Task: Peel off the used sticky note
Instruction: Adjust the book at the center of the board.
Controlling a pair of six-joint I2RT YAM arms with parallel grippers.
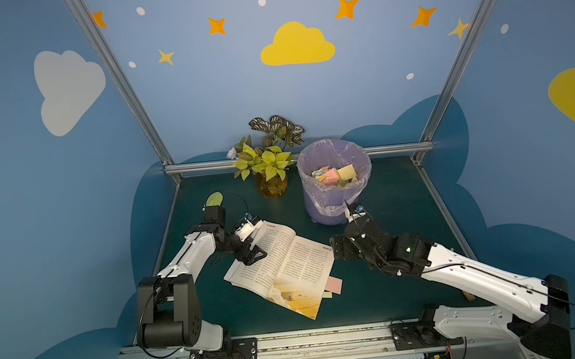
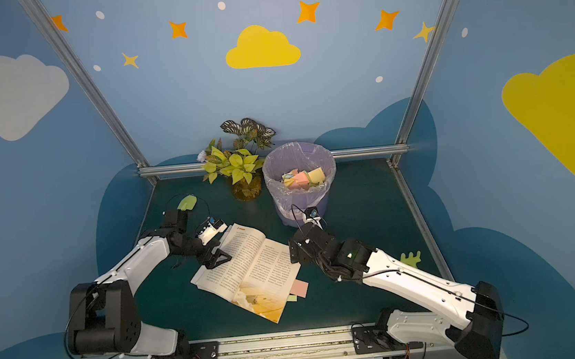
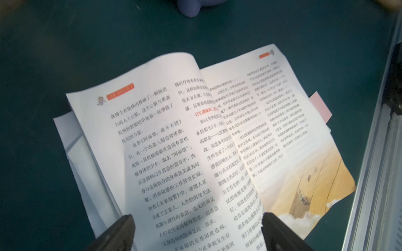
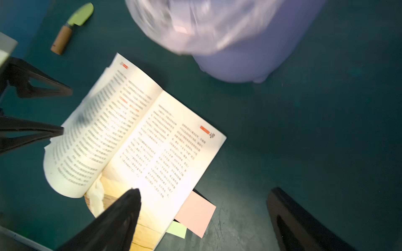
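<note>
The open page covers part of the pink sticky note (image 1: pixel 334 285), so next my right gripper turns that page over by its edge (image 1: pixel 328 267) while my left gripper steadies the book.
An open book (image 1: pixel 286 259) (image 2: pixel 251 266) lies in the middle of the green table. From under its right-hand page juts a pink sticky note (image 1: pixel 334 285) (image 2: pixel 300 288) (image 3: pixel 320 106) (image 4: pixel 195 214), with a smaller green note (image 4: pixel 177 229) beside it. My left gripper (image 1: pixel 255 255) (image 3: pixel 198 230) is open over the book's left page, whose edge curls up between the spread fingers. Open and holding nothing, my right gripper (image 1: pixel 336 249) (image 4: pixel 204 193) hovers above the book's right edge, with the pink note showing between its fingers.
A purple bin (image 1: pixel 334 179) lined with a plastic bag holds several coloured notes just behind the book. A potted plant (image 1: pixel 270 167) stands at the back. A green-bladed tool (image 1: pixel 214 199) lies at the left and a green shape (image 2: pixel 410 258) at the right.
</note>
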